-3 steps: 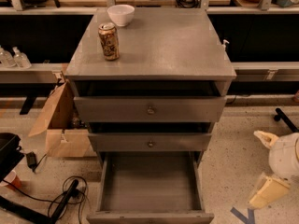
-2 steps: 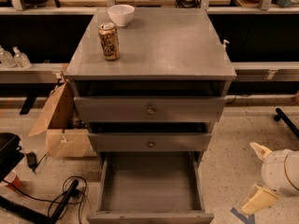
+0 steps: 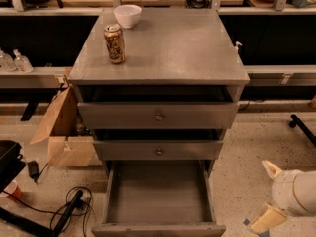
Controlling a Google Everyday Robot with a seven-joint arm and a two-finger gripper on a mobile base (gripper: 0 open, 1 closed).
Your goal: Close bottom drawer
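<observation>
My gripper keeps going down until it is past the drawer's front edge, because it is clear beside the open bottom drawer.
The bottom drawer of the grey cabinet is pulled far out; its plain grey inside is empty and its front edge sits at the bottom of the view, knob hidden. The mid drawer and top drawer stand slightly out, each with a round knob. My gripper is at the lower right, to the right of the open drawer and apart from it, with cream fingers on a white wrist.
A drink can and a white bowl stand on the cabinet top. An open cardboard box sits on the floor to the left, with cables and a black object further left. Shelving runs behind the cabinet.
My gripper has moved down and a little to the left at the lower right. The drawers have not moved.
</observation>
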